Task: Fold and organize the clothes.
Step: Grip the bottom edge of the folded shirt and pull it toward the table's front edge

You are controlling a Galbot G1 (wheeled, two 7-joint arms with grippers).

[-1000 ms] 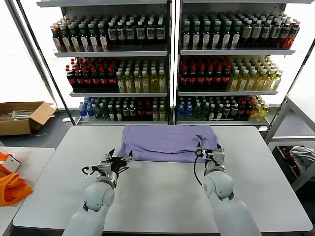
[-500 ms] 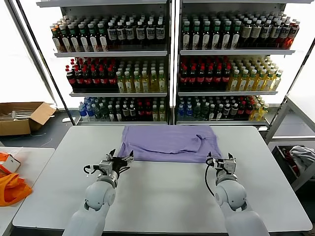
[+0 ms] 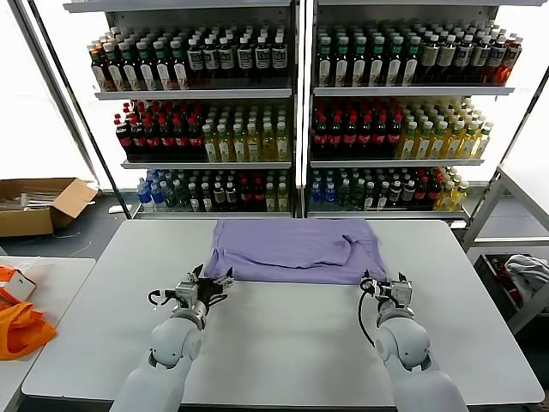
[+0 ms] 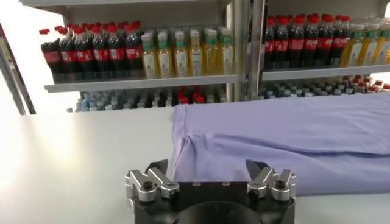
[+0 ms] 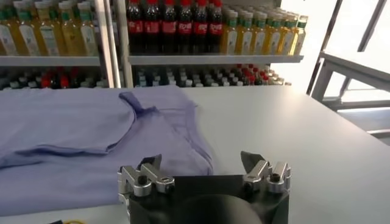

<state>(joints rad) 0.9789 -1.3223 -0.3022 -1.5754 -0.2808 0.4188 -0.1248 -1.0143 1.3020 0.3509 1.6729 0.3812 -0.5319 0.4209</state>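
The small flap lies on top of the flat T-shirt, so the lavender T-shirt will slide along in one piece, with the flap still folded, when the robot pulls the T-shirt's near corners.
The lavender T-shirt lies folded in a wide band across the far half of the white table, with a small flap turned up near its right end. My left gripper hovers low just before the shirt's near left corner. Its fingers are open with nothing between them. In the left wrist view the shirt lies just beyond the left gripper. My right gripper is open just off the near right corner. In the right wrist view the right gripper sits at the hem of the shirt.
Shelves of bottles stand behind the table. A cardboard box sits on the floor at far left. An orange bag lies on a side table. A whitish cloth bundle sits at the right.
My right gripper has drawn back from the shirt's near right corner toward me and slightly right. The left gripper has barely shifted. The shirt lies as before.
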